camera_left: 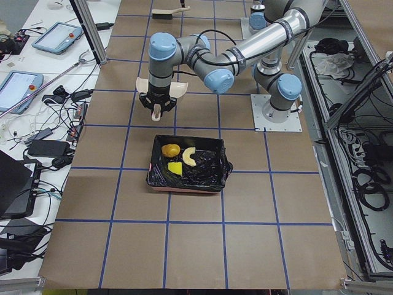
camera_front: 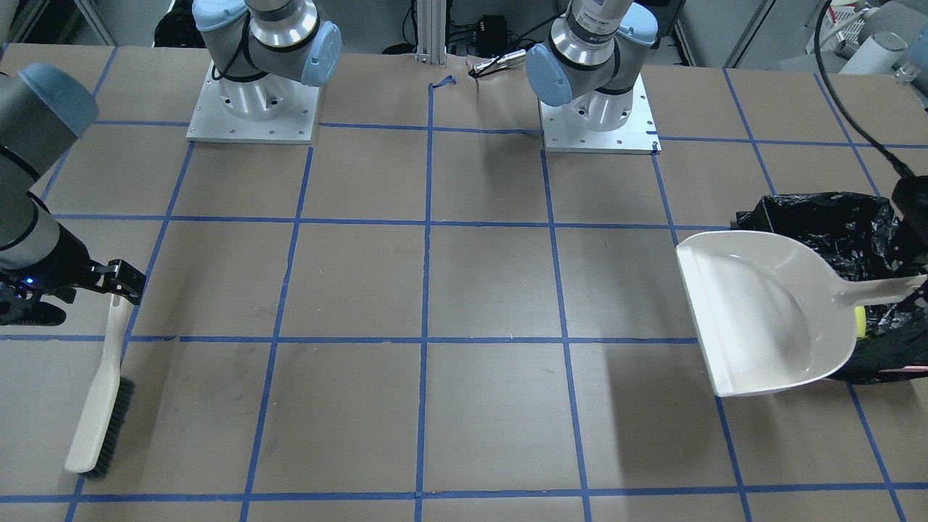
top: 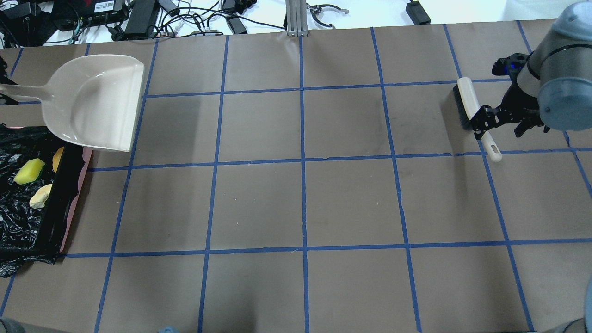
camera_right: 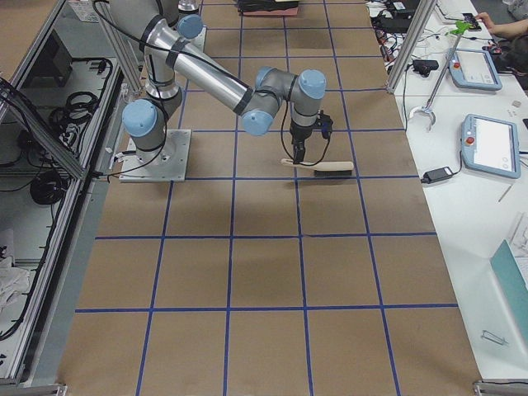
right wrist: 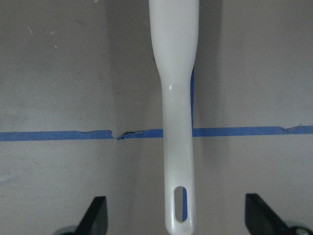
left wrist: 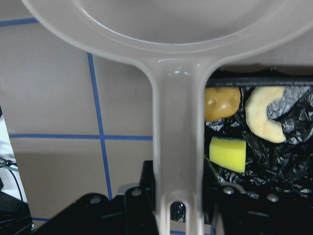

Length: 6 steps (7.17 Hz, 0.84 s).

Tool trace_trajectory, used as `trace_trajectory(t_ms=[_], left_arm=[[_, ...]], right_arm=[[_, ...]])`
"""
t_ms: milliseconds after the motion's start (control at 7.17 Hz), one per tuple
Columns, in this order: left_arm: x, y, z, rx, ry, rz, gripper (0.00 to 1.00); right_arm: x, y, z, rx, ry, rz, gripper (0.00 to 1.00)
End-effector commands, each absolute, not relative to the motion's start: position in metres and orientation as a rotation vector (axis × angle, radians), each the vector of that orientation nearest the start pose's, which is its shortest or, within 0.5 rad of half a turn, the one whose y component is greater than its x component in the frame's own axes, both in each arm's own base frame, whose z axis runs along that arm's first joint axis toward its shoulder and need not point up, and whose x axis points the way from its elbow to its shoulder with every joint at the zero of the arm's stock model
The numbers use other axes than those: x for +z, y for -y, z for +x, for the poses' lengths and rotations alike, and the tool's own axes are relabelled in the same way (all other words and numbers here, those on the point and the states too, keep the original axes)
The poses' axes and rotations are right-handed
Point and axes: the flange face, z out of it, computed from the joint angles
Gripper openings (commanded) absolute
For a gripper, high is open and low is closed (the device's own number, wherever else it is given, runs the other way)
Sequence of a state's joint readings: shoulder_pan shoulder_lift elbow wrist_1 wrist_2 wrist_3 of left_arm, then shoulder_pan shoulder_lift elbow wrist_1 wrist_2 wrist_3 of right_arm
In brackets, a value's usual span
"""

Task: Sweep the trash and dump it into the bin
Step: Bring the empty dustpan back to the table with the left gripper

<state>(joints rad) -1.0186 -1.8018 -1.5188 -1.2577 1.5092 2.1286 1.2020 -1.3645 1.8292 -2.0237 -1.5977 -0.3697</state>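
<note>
The dustpan is empty and face up beside the bin, so my left gripper should keep lowering it until it lies flat on clear brown paper, and then let go.
The three trash items lie inside the bin, a pink-sided box lined with a black bag: yellow sponge wedge, tan croissant piece and golden-brown lump. The left wrist view also shows the lump, croissant and sponge. My left gripper is shut on the handle of the empty beige dustpan, held beside the bin. My right gripper is open, its fingers wide apart either side of the white brush handle, not touching it.
The brush lies on the brown paper table with its bristles on the surface. Blue tape lines grid the table. The two arm bases stand at the robot's side. Cables and power bricks lie beyond the far edge.
</note>
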Motion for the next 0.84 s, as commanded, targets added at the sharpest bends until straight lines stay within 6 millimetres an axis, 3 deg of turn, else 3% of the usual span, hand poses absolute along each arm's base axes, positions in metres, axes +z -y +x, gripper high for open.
trace_trajectory(t_ms=[0, 140, 279, 419, 558, 698], left_arm=[[0.368, 0.615, 0.121, 0.126, 2.201, -2.323, 0.00], [0.342, 0.630, 0.103, 0.130, 2.228, -2.290, 0.00], [0.317, 0.638, 0.098, 0.119, 2.235, -2.246, 0.00], [0.295, 0.649, 0.100, 0.131, 2.235, -2.250, 0.00], [0.274, 0.657, 0.097, 0.124, 2.235, -2.228, 0.00], [0.264, 0.666, 0.081, 0.129, 2.221, -2.256, 0.00]], right_arm=[[0.357, 0.526, -0.036, -0.051, -3.122, -0.043, 1.00], [0.392, 0.508, 0.003, -0.118, -3.134, 0.001, 1.00], [0.418, 0.485, 0.044, -0.131, -3.121, 0.169, 1.00], [0.433, 0.467, 0.100, -0.169, -3.116, 0.094, 1.00], [0.443, 0.456, 0.133, -0.199, -3.119, -0.010, 1.00], [0.469, 0.451, 0.137, -0.211, -3.121, -0.028, 1.00]])
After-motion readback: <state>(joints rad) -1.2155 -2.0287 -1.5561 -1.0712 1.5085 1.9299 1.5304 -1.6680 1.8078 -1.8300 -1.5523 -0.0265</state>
